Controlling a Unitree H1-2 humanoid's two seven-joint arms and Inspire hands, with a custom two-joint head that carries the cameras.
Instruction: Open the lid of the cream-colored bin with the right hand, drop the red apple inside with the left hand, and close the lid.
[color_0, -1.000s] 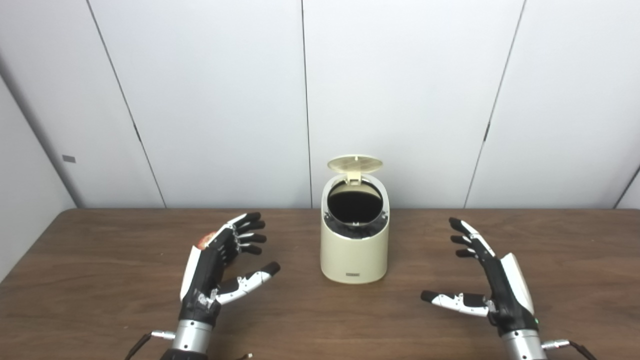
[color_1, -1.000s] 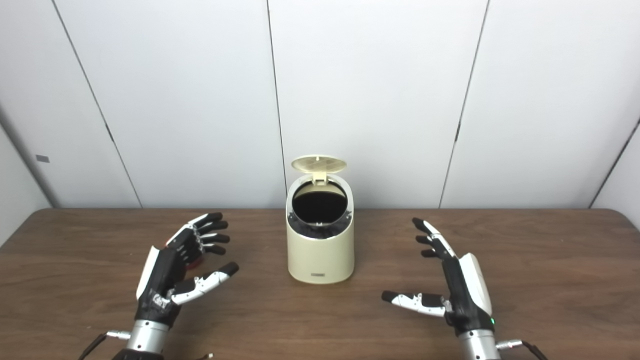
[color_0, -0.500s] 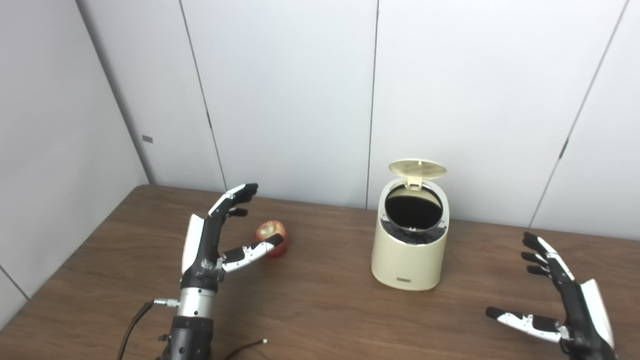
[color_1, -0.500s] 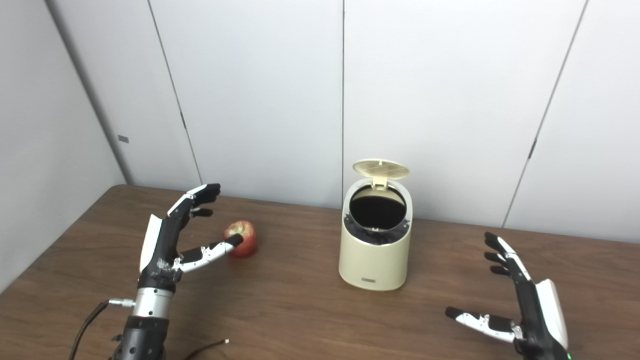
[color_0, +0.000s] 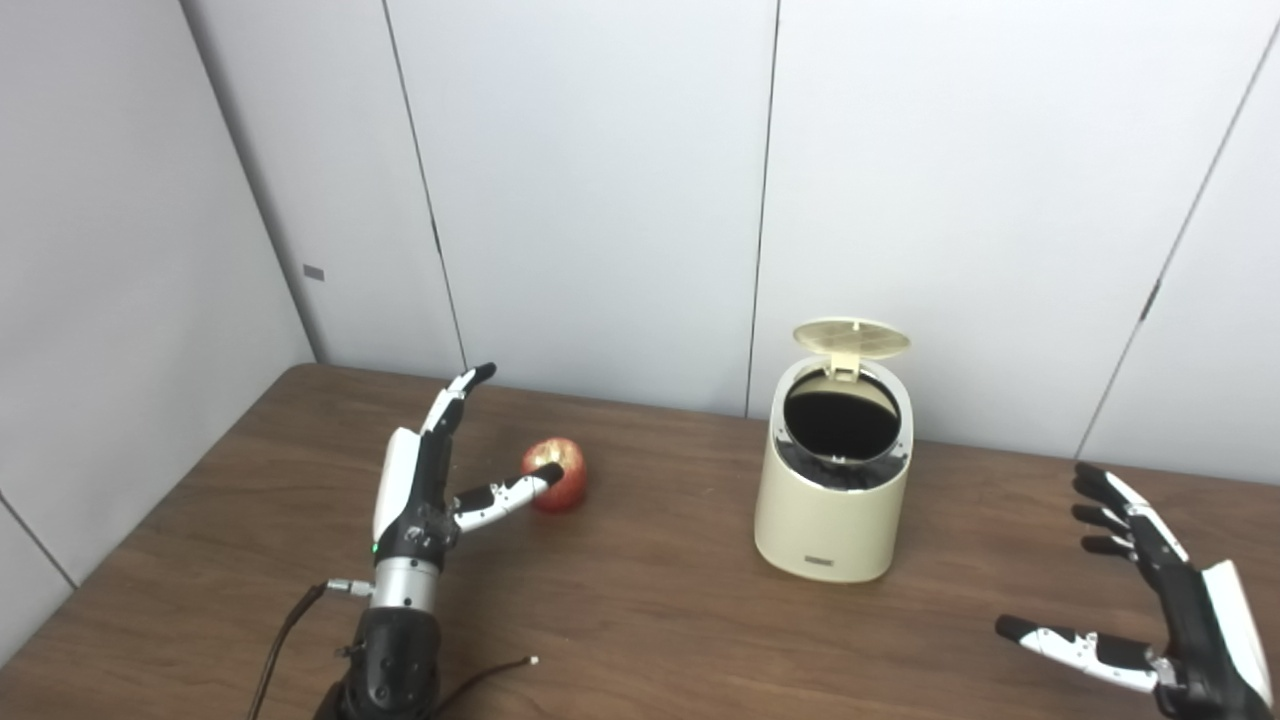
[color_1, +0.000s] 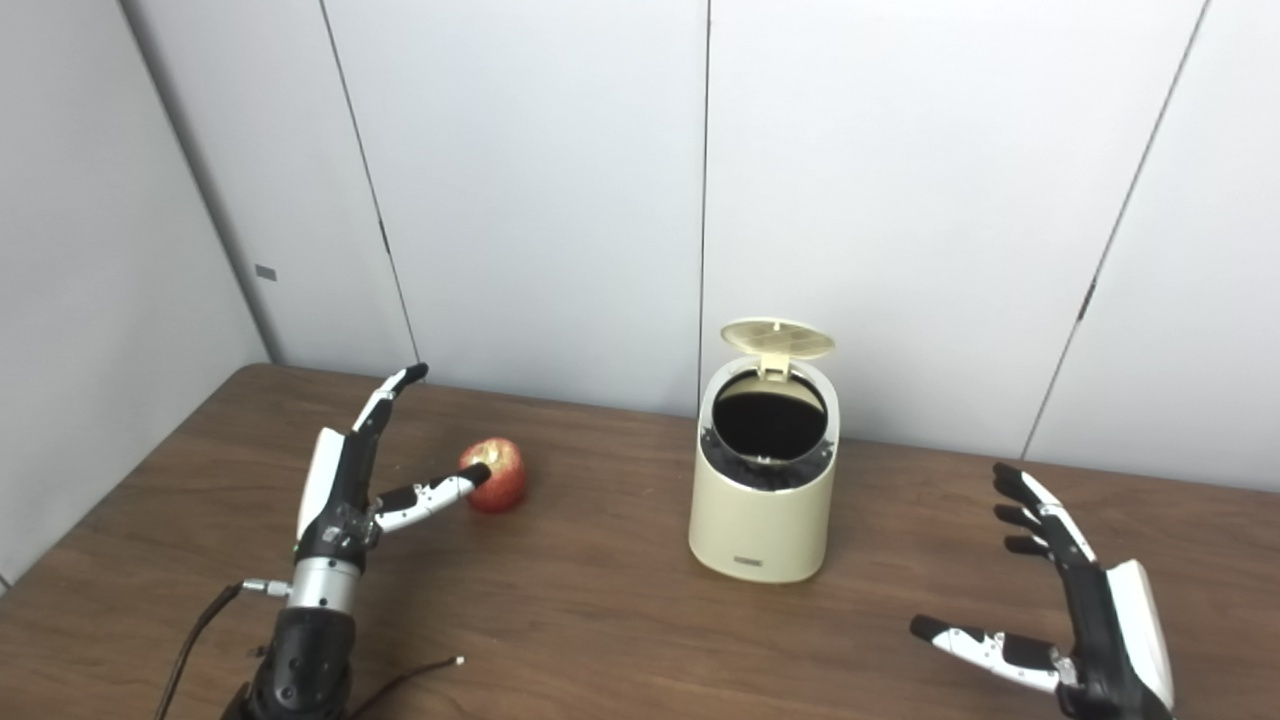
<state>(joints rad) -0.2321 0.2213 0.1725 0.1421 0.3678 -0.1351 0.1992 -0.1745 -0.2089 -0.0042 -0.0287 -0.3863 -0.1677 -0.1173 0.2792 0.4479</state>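
I expect the red apple (color_0: 555, 475) to fall clear through and out of sight when I let go of it, because the bin's dark opening (color_0: 842, 422) looks wider than the apple.
The cream-colored bin (color_0: 832, 510) stands upright on the table right of centre, its round lid (color_0: 850, 338) flipped up at the back and the dark opening showing. A red apple (color_0: 558, 487) lies on the wood to the bin's left. My left hand (color_0: 425, 485) is open just left of the apple, fingers stretched toward the wall and the thumb tip reaching across the apple's front. My right hand (color_0: 1160, 610) is open low at the right, well apart from the bin, holding nothing.
The brown wooden table (color_0: 650, 620) ends at white wall panels (color_0: 600, 180) behind the bin and a side wall at the left. A thin cable (color_0: 490, 672) trails on the table by my left forearm.
The camera has swung left, shifting the whole picture. My left hand has moved off the apple, which it hid a second ago, and its fingers have straightened. The right hand has stayed open.
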